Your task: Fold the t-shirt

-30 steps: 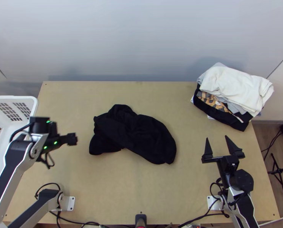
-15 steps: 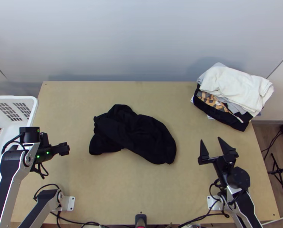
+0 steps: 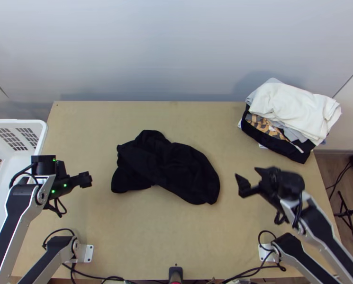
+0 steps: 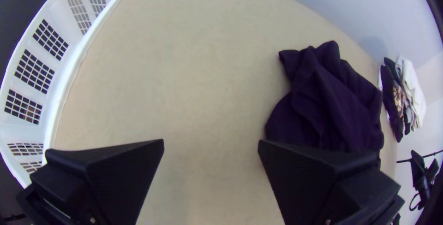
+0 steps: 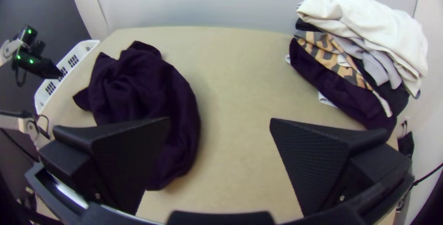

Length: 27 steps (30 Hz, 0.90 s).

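My gripper will lift and stretch the black t-shirt (image 3: 189,174), and the t-shirt will then fall open into a wide hanging sheet, because loose layers (image 3: 150,161) are rumpled over each other.
The black t-shirt (image 3: 169,165) lies bunched on the middle of the table, its layers rumpled over each other. Left of it in the top view is my left gripper (image 3: 86,180), apart from the cloth. The left wrist view has the left gripper (image 4: 211,144) open, nothing between its fingers, with the t-shirt (image 4: 323,100) beyond one finger. My right gripper (image 3: 248,176) is to the right of the shirt, not touching it. In the right wrist view the right gripper (image 5: 220,121) stands open and empty, and one finger overlaps the view of the t-shirt (image 5: 138,91).
A pile of folded clothes (image 3: 294,111), white on top, lies at the table's back right corner. The white basket (image 3: 17,124) stands at the left edge beside the left arm. Bare wood of the table (image 3: 167,236) surrounds the shirt.
The right gripper has turned and shifted leftward, towards the shirt. The left gripper moved left and nearer the front edge, then slightly back right. The t-shirt lies as before.
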Available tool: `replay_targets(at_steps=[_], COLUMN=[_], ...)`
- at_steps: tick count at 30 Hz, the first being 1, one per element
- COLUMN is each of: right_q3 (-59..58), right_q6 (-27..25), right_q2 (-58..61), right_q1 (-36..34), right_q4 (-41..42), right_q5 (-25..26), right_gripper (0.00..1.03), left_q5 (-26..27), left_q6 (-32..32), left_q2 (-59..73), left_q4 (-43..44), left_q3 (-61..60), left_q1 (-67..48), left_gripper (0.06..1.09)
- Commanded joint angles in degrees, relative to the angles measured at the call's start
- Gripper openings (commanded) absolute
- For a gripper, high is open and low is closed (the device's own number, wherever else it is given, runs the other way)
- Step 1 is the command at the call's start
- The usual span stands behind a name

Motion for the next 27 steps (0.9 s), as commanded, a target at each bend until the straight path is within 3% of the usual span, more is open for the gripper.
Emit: replay_targets(at_steps=[1,3,7,9,10,18,22,27], right_q3=[24.5,31.5,43.5,47.3,48.7,55.3,53.7,51.7], right_q6=[13.5,16.4,28.6,29.2,29.3,26.6,26.1,26.6], right_q2=[22.0,30.4,46.1,52.4,54.8,65.8,67.5,67.9], right_q1=[7.7,9.0,11.3,11.4,11.8,11.0,9.1,7.8], right_q4=[-15.7,-21.1,-33.3,-34.6,-34.5,-30.7,-24.5,-18.4], right_q5=[-1.0,-1.0,-3.9,-11.8,-12.6,-9.7,-9.7,-9.7], right_gripper=[0.99,0.99,0.99,0.99,0.99,0.99,0.82,0.53], left_q5=[0.0,0.0,1.0,1.0,1.0,1.0,1.0,1.0], left_q6=[-2.1,-2.2,-2.2,-2.1,-2.1,-0.6,-0.6,-1.7], left_q2=[1.2,1.3,2.4,3.1,3.6,9.3,12.3,14.6], left_q4=[3.8,4.8,6.2,6.9,7.4,7.6,7.5,7.5], left_q3=[-1.6,-2.0,-2.3,-2.3,-2.2,1.6,4.2,7.3], left_q1=[-1.5,-1.4,-1.5,-1.5,-1.5,-1.5,-1.8,-3.4], left_gripper=[1.05,1.05,1.05,1.05,1.05,1.05,1.05,1.05])
